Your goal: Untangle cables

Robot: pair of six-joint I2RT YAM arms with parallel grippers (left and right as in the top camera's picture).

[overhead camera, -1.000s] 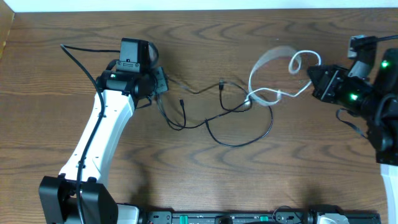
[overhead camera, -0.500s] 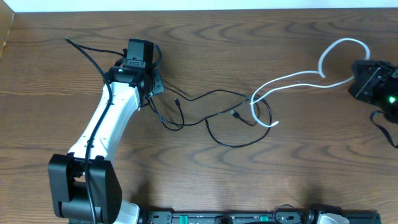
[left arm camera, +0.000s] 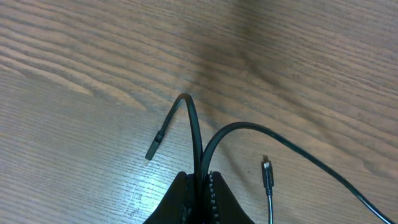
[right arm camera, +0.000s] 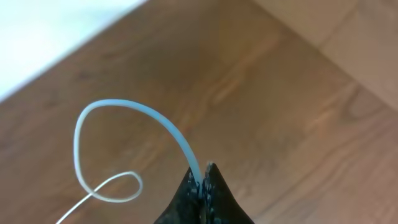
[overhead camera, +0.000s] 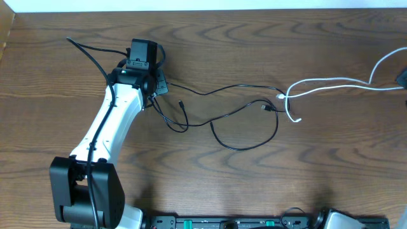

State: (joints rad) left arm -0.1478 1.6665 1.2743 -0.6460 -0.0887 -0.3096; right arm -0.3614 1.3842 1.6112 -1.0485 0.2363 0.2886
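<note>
My right gripper should pull the white cable's curled end (overhead camera: 287, 107) off the black cables it still crosses and put it on open wood (overhead camera: 383, 74) before taking those cables.
Thin black cables (overhead camera: 245, 108) lie tangled across the table's middle, with one large loop (overhead camera: 248, 137). My left gripper (overhead camera: 158, 83) is shut on a doubled black cable (left arm camera: 200, 143) at their left end. Two small plug ends (left arm camera: 155, 146) (left arm camera: 266, 171) lie on the wood beside it. The white cable (overhead camera: 331, 84) stretches from the black cables' right end to the right edge. My right gripper (right arm camera: 203, 175) is shut on the white cable (right arm camera: 124, 109), which curls in a loop beyond the jaws. In the overhead view only a dark corner of it (overhead camera: 402, 79) shows.
The wooden table (overhead camera: 210, 184) ends at a white wall along the far edge. A thick black wire (overhead camera: 89, 51) runs from the left arm (overhead camera: 111, 127) towards the far left. A black rail (overhead camera: 222, 222) lines the near edge.
My right gripper has pulled the white cable far to the right, almost out of the overhead view. The white cable has straightened and slid almost clear of the black loops. The left arm shifted slightly, then held.
</note>
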